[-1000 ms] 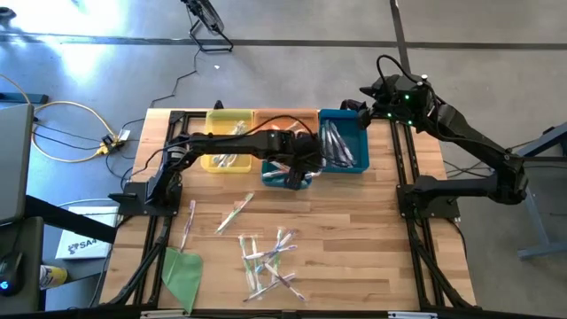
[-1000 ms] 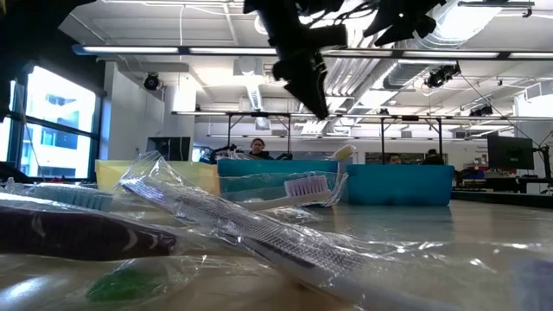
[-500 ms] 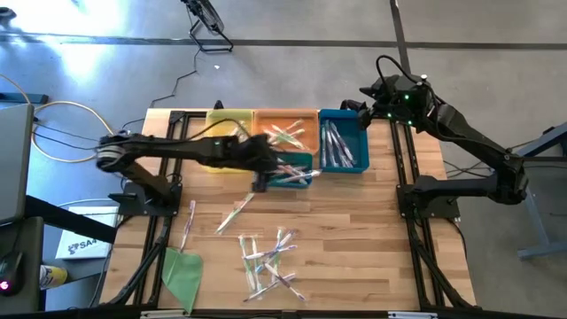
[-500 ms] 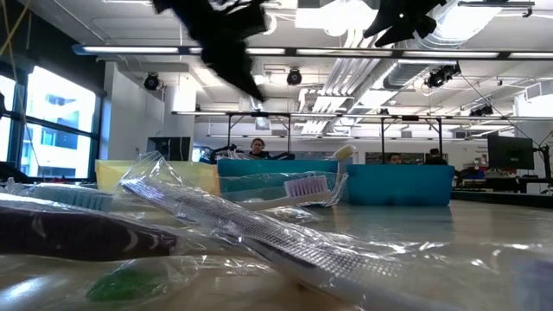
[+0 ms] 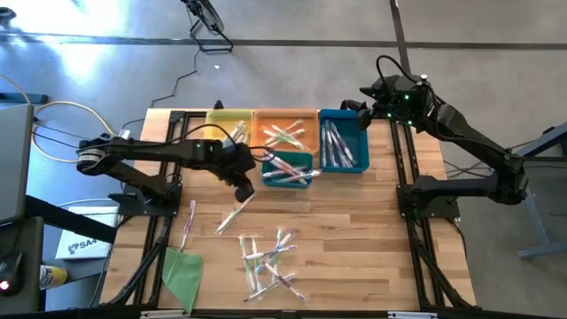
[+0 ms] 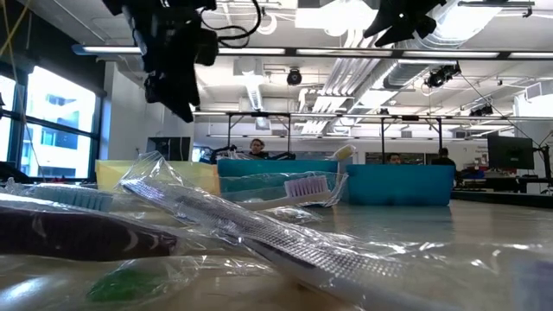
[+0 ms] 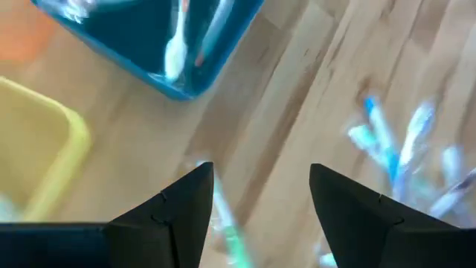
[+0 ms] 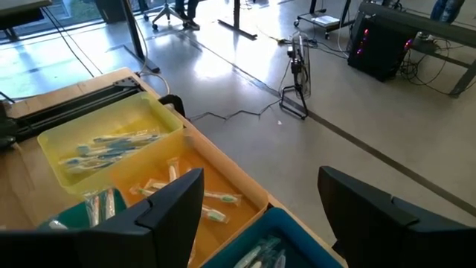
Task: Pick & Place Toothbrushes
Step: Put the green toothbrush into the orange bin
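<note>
I can see the lone green toothbrush (image 5: 235, 214) lying at a slant to my left gripper's fingers, which reach past it. Next, I pull back toward its near end (image 5: 221, 229) and line up before I close.
Several wrapped toothbrushes (image 5: 269, 259) lie loose on the wooden table near its front. One more toothbrush (image 5: 235, 213) lies just in front of my left gripper (image 5: 243, 186), and another (image 5: 188, 221) lies farther left. Others fill the yellow bin (image 5: 229, 128), orange bin (image 5: 285, 133), blue bin (image 5: 341, 146) and small teal bin (image 5: 288, 170). My left gripper (image 7: 260, 195) hangs open above the bare wood, tilted down, left of the teal bin (image 7: 171, 45), with nothing between its fingers. My right gripper (image 8: 260, 205) waits open, high over the far right corner by the blue bin.
A flat green sheet (image 5: 182, 275) lies at the near left corner. The yellow, orange and blue bins stand in a row along the far edge, with the teal bin in front of the orange one. Black frame rails run down both sides of the table. In the low view, wrapped toothbrushes (image 6: 259, 225) fill the foreground.
My left gripper has drawn back from over the teal bin toward the table's left and a little toward its near edge, rolling about its own axis as it went. It has stayed open. The toothbrushes in the teal bin now show uncovered.
</note>
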Motion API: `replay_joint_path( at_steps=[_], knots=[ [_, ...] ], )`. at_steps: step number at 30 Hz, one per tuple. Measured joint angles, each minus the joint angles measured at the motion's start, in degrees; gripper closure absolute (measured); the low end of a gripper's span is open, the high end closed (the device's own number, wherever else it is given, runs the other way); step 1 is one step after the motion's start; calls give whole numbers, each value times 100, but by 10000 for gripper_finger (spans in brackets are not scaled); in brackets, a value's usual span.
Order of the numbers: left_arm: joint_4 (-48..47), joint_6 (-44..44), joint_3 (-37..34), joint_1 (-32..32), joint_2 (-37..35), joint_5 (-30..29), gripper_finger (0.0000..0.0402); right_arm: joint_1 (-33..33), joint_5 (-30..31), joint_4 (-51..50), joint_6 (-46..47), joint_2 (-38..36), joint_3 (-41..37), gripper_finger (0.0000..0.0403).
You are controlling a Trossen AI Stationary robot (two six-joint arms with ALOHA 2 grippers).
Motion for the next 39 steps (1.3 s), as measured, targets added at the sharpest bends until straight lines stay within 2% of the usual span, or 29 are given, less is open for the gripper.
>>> replay_joint_path(
  at_steps=[3,8,11,16,21,25,33,39],
  knots=[
    [43,-587,-10,0,5,116,184,0,0,4,0,4,0,145],
    [200,-911,-8,0,5,-62,184,0,0,2,0,15,0,145],
    [445,-1049,-8,0,5,-338,184,0,0,4,0,17,0,145],
    [789,-1032,-8,2,5,-1143,184,0,0,9,0,17,0,145],
    [731,-848,-8,-28,5,-678,184,0,-1,11,0,17,0,145],
    [442,-894,-6,-340,5,-462,186,0,-2,11,45,17,0,145],
    [-906,-2317,-6,-1029,5,-578,198,0,0,32,68,43,0,145],
    [-1070,-3008,-6,-1599,92,-642,204,0,-298,54,217,229,2,145]
  ],
)
